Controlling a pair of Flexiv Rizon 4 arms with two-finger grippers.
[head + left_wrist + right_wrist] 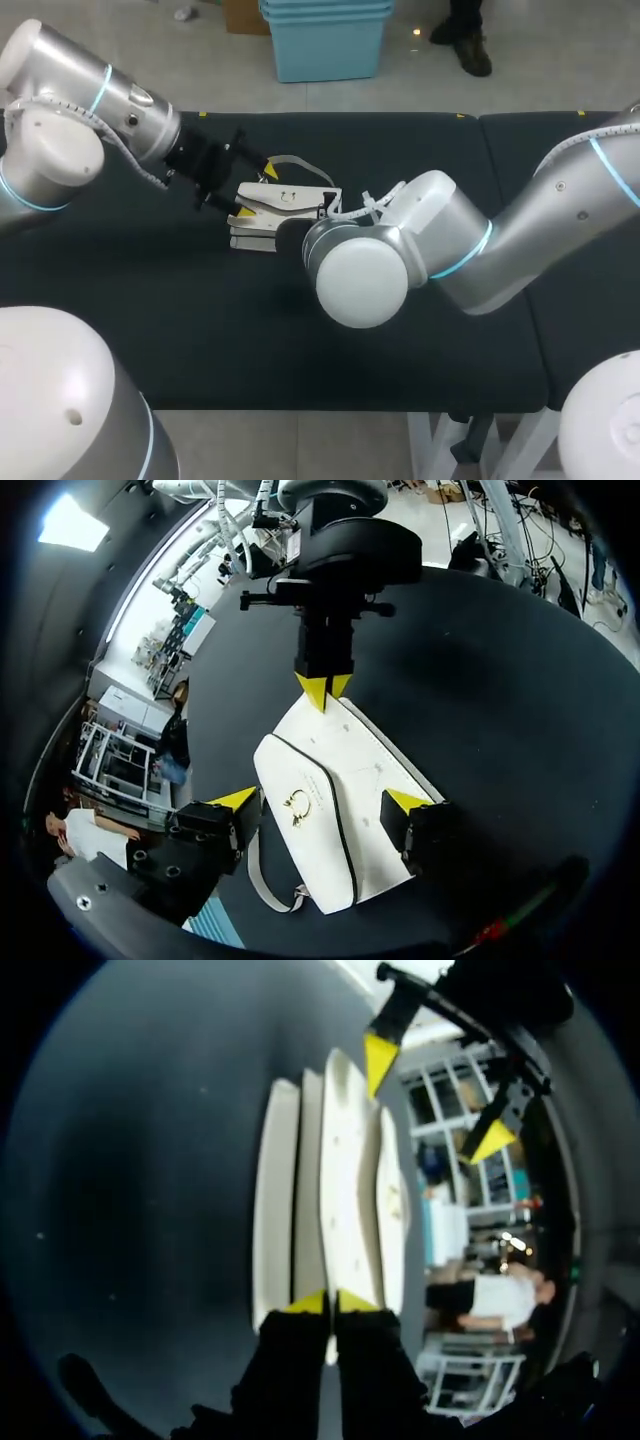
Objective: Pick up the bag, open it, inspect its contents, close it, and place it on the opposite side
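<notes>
The flap's dark edge [342, 825] rests over the front of the white bag, so I expect the flap to swing up toward the strap side as I lift it.
The white bag [287, 203] lies flat on the dark table, its grey strap [300, 163] looping off behind it. My left gripper [320, 800] is open and straddles the bag [310, 810], one yellow tip at each long side with a small gap showing. At the opposite end, my right gripper [328, 1302] is shut on a thin edge of the bag [345, 1160], which appears edge-on as stacked white layers. In the left wrist view, my right gripper [325, 690] pinches the bag's far end. In the head view, my right arm [370, 260] hides its own fingers.
The black padded table [180, 320] stretches wide on both sides of the bag. A seam [480, 125] marks where a second pad joins at the right. My right arm's bulky wrist hangs low over the table's middle.
</notes>
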